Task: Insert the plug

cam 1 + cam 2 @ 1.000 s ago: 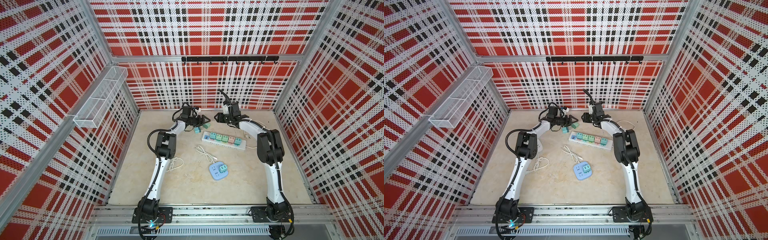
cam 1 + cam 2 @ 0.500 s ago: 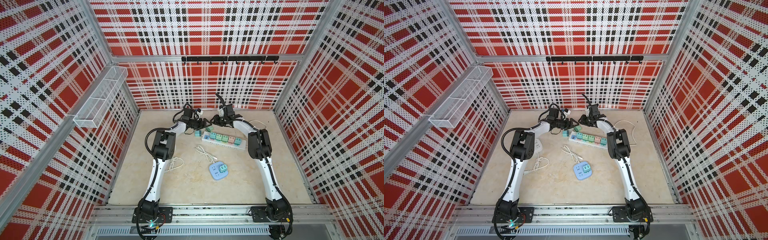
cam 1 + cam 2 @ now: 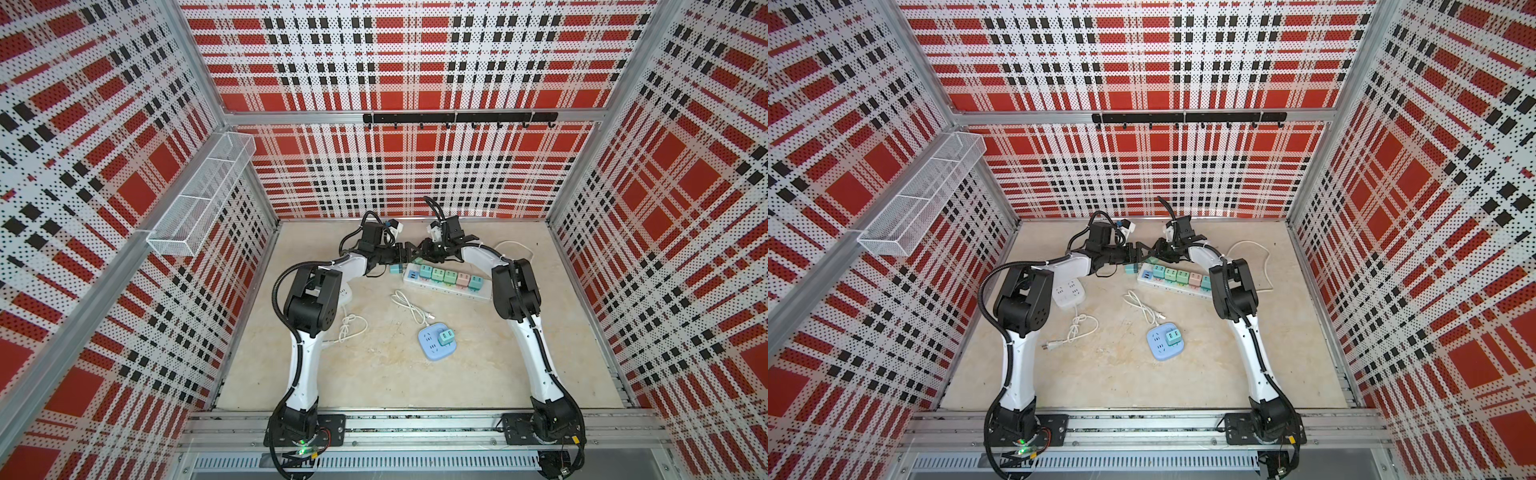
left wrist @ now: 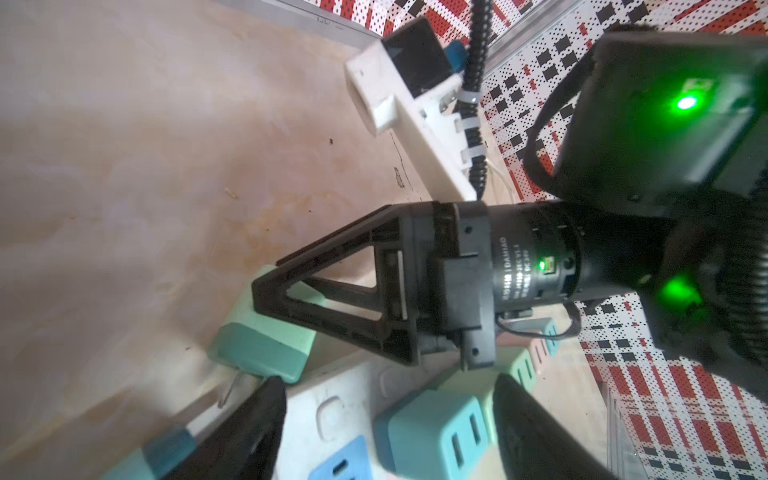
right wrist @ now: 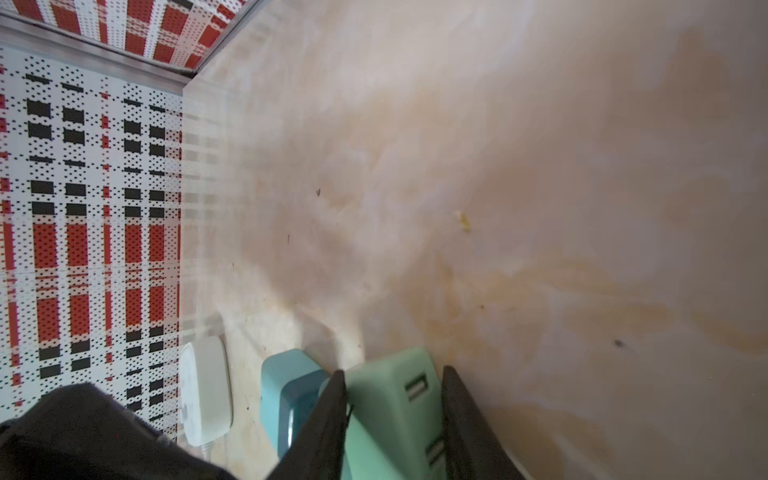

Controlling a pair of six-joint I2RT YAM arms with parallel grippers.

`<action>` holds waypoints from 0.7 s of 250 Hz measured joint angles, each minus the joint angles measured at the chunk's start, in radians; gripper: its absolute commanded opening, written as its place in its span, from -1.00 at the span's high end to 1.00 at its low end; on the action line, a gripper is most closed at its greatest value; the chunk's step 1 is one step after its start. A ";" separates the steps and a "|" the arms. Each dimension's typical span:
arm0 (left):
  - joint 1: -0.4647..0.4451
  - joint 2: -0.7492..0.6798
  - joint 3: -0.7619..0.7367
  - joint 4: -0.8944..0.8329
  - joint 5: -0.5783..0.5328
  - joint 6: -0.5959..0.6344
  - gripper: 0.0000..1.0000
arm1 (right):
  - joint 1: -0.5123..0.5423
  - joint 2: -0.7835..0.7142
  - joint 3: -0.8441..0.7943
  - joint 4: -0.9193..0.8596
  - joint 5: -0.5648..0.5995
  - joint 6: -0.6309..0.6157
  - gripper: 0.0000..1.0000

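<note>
The green plug at the power strip's end is crowded by my grippers, so my right gripper should first put the green plug down in the clear space (image 3: 374, 326) by the white cord.
A white power strip (image 3: 478, 293) (image 3: 1183, 289) lies near the back of the table with several coloured plugs in it. My right gripper (image 5: 392, 372) is shut on a green plug (image 5: 395, 411) with two USB slots. In both top views it holds the plug at the strip's left end (image 3: 415, 254) (image 3: 1148, 251). The left wrist view shows that plug (image 4: 257, 349) just off the strip's end (image 4: 345, 399), a metal prong showing. My left gripper (image 4: 388, 380) (image 3: 401, 254) is open, its fingers astride the strip's end and a seated teal plug (image 4: 432, 432).
A loose teal plug (image 3: 395, 269) (image 5: 286, 395) lies on the table beside the strip's left end. A blue socket hub (image 3: 434, 347) with a green plug sits mid-table, a white cable (image 3: 409, 305) behind it. A white socket block (image 3: 1069, 293) and cord lie by the left arm.
My right gripper has swung left and down to the strip's left end, reaching the green plug. The left gripper has moved toward the front.
</note>
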 measured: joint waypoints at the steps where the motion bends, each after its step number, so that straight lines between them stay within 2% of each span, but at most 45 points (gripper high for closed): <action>1: 0.000 -0.003 -0.003 0.002 -0.002 0.000 -0.61 | 0.001 0.000 0.000 -0.001 0.000 0.000 0.25; 72: 0.038 -0.296 -0.338 0.139 -0.172 -0.026 -0.65 | 0.081 0.022 0.109 -0.128 -0.005 -0.083 0.20; 175: 0.065 -0.650 -0.649 0.186 -0.415 0.001 -0.71 | 0.163 0.064 0.270 -0.292 0.031 -0.248 0.02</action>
